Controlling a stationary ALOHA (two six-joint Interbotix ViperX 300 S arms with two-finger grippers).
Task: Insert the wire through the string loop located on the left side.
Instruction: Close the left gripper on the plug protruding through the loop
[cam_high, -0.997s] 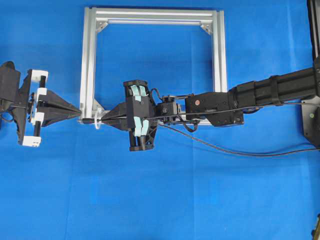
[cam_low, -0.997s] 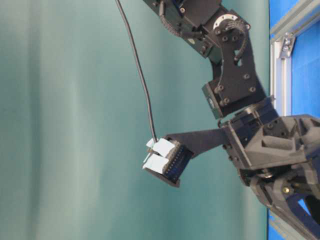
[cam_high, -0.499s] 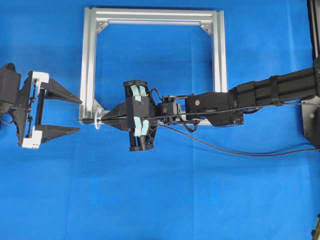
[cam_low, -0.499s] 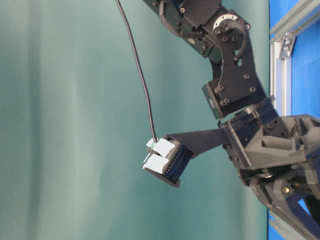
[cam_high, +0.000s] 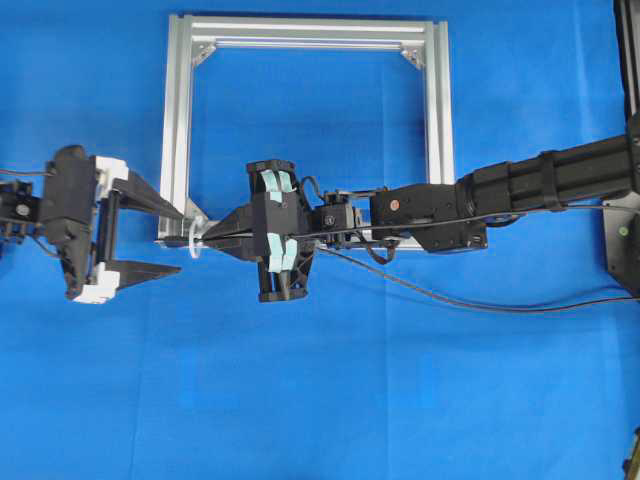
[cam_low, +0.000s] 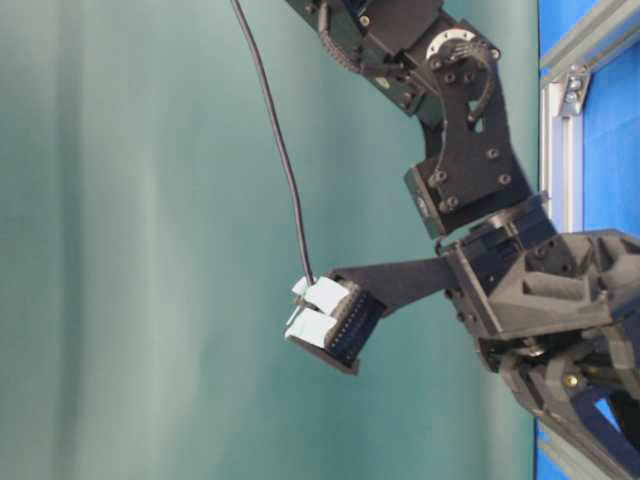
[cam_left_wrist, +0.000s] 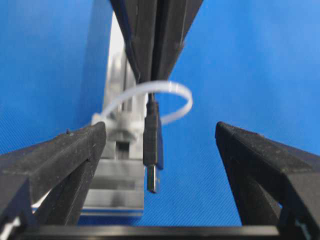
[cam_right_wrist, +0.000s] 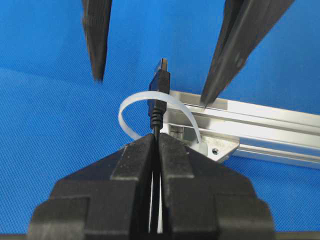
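Observation:
The white string loop (cam_high: 194, 238) gapes wide around the black plug (cam_left_wrist: 152, 135), so the wire will slide through, leaving the loop behind, when I pull the plug.
The wire's black plug (cam_left_wrist: 151, 145) with its silvery tip pokes through the white string loop (cam_left_wrist: 172, 95) at the frame's lower left corner. My right gripper (cam_right_wrist: 156, 139) is shut on the wire just behind the plug (cam_right_wrist: 159, 82), its tips against the loop (cam_right_wrist: 131, 107). My left gripper (cam_left_wrist: 160, 129) is open, with one finger on each side of the plug and touching neither it nor the loop. From overhead, the left gripper (cam_high: 181, 240) faces the right gripper (cam_high: 207, 237) across the loop (cam_high: 193, 240). The wire (cam_high: 430, 292) trails off to the right.
The silver aluminium frame (cam_high: 176, 120) lies flat on the blue table, its lower left corner right beside the loop. The right arm (cam_high: 520, 190) stretches across the frame's lower rail. Blue cloth lies open in front of both grippers.
The left gripper, shut a second ago, opened and then moved right, so its fingers now straddle the plug. The right gripper and wire have stayed put.

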